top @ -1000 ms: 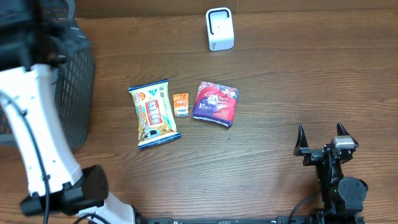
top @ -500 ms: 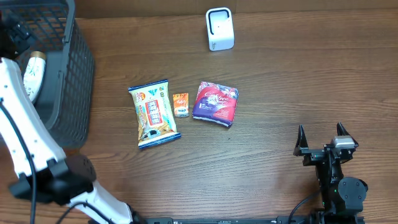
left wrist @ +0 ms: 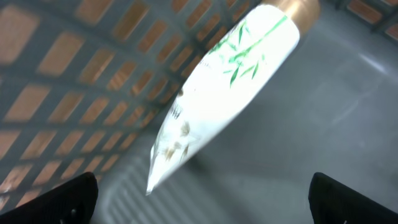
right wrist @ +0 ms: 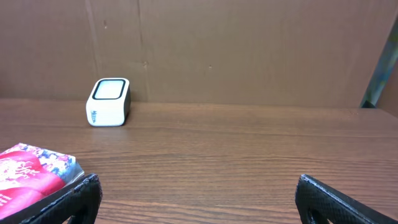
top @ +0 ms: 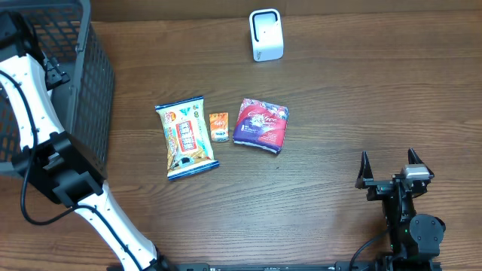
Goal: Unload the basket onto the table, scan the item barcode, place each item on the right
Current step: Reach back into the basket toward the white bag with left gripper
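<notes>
My left gripper's open fingers have the white tube's tapered end (left wrist: 160,168) pointing between them, so I should go on moving in until they are on both sides of the tube's body (left wrist: 208,109), and then close them.
A white scanner (top: 266,35) stands at the table's back edge, also in the right wrist view as the scanner (right wrist: 108,101). Three items lie mid-table: a blue-and-orange snack pack (top: 186,138), a small orange packet (top: 219,126) and a red-purple pack (top: 260,124). My left arm (top: 34,98) reaches into the dark basket (top: 94,98). Its gripper (left wrist: 205,202) is open above the basket floor. A white tube (left wrist: 217,93) with green leaves and a gold cap lies just ahead of it, untouched. My right gripper (top: 391,172) rests open at the front right, empty.
The basket's mesh wall (left wrist: 74,74) rises close to the left of the tube. In the right wrist view the red-purple pack (right wrist: 31,174) lies by the left fingertip, and a brown board wall (right wrist: 236,50) backs the table.
My left arm has moved down into the basket, and it now covers the white tube that showed inside the basket half a second ago. The right arm has not moved.
</notes>
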Robot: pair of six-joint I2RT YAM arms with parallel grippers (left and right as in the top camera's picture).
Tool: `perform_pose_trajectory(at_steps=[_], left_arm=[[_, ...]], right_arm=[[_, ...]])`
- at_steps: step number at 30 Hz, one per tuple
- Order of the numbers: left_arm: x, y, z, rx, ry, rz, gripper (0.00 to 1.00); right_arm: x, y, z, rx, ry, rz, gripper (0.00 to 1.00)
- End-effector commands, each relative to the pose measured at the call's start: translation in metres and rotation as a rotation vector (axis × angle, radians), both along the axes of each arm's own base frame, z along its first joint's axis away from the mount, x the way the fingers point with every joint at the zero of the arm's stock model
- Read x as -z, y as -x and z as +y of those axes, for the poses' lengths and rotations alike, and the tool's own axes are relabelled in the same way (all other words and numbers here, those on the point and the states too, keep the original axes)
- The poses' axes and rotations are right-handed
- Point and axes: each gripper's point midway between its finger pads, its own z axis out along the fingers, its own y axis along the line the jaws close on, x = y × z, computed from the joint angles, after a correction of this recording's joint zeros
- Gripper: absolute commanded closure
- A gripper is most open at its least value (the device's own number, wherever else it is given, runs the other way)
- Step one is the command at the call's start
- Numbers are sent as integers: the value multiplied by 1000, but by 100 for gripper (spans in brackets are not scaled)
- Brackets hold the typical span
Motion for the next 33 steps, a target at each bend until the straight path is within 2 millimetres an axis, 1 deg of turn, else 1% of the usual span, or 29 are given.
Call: perform_pose_trajectory(at_steps=[1, 5, 9, 12, 16, 22, 26, 31, 33], left_arm=[[27, -6, 12, 41, -19, 59, 0], [46, -8, 18, 45, -13, 80, 0], [65, -6, 26, 35, -1, 100, 0], [70, -3, 33, 20, 1, 100, 0], [72, 1, 43, 3, 8, 82, 0], [90, -2, 37, 29, 111, 40, 0], [105, -2, 36, 33, 144, 47, 0], [131, -3, 28, 45, 202, 65, 0], [137, -4, 25, 51, 223, 64, 3]], right_arm=[[1, 0, 0, 1, 4, -5, 0], [1, 0, 0, 1, 4, -5, 0], [1, 0, 0, 1, 4, -5, 0], [1, 0, 0, 1, 4, -5, 0], [1, 0, 0, 1, 4, -5, 0], [1, 0, 0, 1, 4, -5, 0], [1, 0, 0, 1, 4, -5, 0], [1, 0, 0, 1, 4, -5, 0], [1, 0, 0, 1, 4, -5, 0]])
